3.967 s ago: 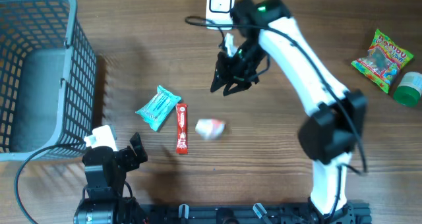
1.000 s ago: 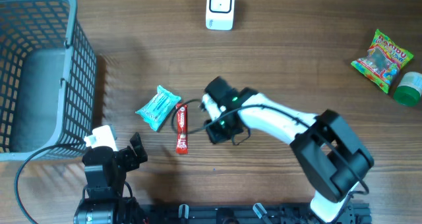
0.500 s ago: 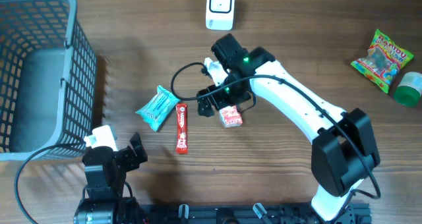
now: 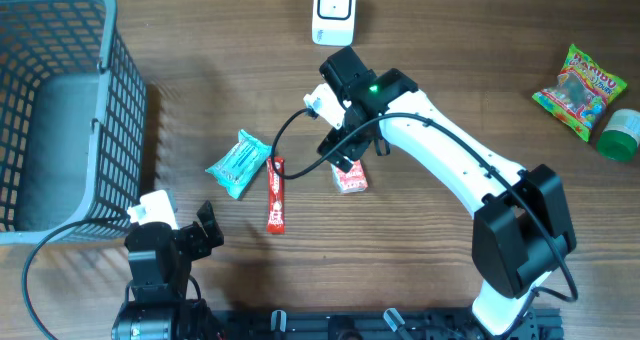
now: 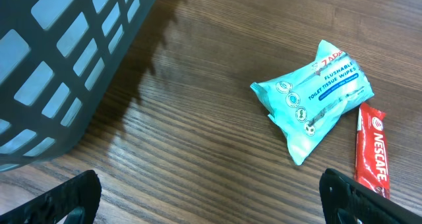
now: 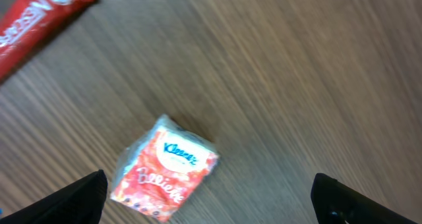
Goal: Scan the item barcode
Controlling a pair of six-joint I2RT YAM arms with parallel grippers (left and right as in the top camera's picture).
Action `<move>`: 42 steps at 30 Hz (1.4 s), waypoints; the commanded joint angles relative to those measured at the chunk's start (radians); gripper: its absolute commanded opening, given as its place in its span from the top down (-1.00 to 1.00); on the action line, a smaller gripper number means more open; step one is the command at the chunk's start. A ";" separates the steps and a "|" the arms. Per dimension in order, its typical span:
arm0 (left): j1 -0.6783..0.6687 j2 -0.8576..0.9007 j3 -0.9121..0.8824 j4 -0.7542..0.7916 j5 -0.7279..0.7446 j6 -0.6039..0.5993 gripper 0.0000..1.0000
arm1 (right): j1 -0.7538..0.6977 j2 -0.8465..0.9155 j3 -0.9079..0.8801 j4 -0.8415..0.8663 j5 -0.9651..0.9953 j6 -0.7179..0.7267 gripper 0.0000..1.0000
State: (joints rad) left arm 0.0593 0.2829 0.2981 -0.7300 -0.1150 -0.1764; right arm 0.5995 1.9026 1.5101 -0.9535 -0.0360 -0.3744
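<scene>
The red Kleenex pack (image 4: 350, 178) is clear of the Nescafe stick and fits between my open fingers. My right gripper should keep going down until it pinches the pack's far edge (image 6: 191, 136).
A red Kleenex tissue pack (image 4: 350, 178) (image 6: 165, 178) lies flat on the wooden table, about midway. My right gripper (image 4: 347, 152) (image 6: 211, 201) hovers just over its far edge, jaws wide open and holding nothing; the pack lies between and ahead of the fingertips (image 6: 79, 197). The white barcode scanner (image 4: 333, 10) stands at the far edge. My left gripper (image 4: 205, 230) (image 5: 211, 201) is open and empty near the front left, pointing at a teal wipes pack (image 4: 240, 163) (image 5: 315, 95) and a red Nescafe stick (image 4: 275, 194) (image 5: 371, 151) (image 6: 39, 23).
A grey plastic basket (image 4: 60, 110) (image 5: 66, 53) fills the left side. At the far right lie a Haribo bag (image 4: 582, 88) and a green-capped container (image 4: 620, 133). A black cable loops from the right wrist over the table near the Nescafe stick.
The right gripper, shut low by the Nescafe stick a second ago, opened and drew back toward the scanner. The Kleenex pack now lies free, a little right of where it was.
</scene>
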 commanded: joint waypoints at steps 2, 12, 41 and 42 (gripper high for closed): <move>0.000 -0.002 -0.003 0.002 -0.010 0.012 -1.00 | 0.021 0.020 -0.042 0.012 -0.085 -0.074 -0.99; 0.000 -0.002 -0.003 0.002 -0.010 0.012 -1.00 | 0.090 0.167 -0.050 0.052 0.006 -0.123 -0.92; 0.000 -0.002 -0.003 0.002 -0.010 0.012 -1.00 | 0.082 0.201 0.208 -0.149 0.088 0.823 0.91; 0.000 -0.002 -0.003 0.002 -0.010 0.012 -1.00 | 0.082 0.201 0.230 -0.169 0.088 0.944 0.91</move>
State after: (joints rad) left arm 0.0593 0.2829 0.2981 -0.7303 -0.1150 -0.1764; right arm 0.6846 2.0987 1.6382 -1.0782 0.0673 0.0456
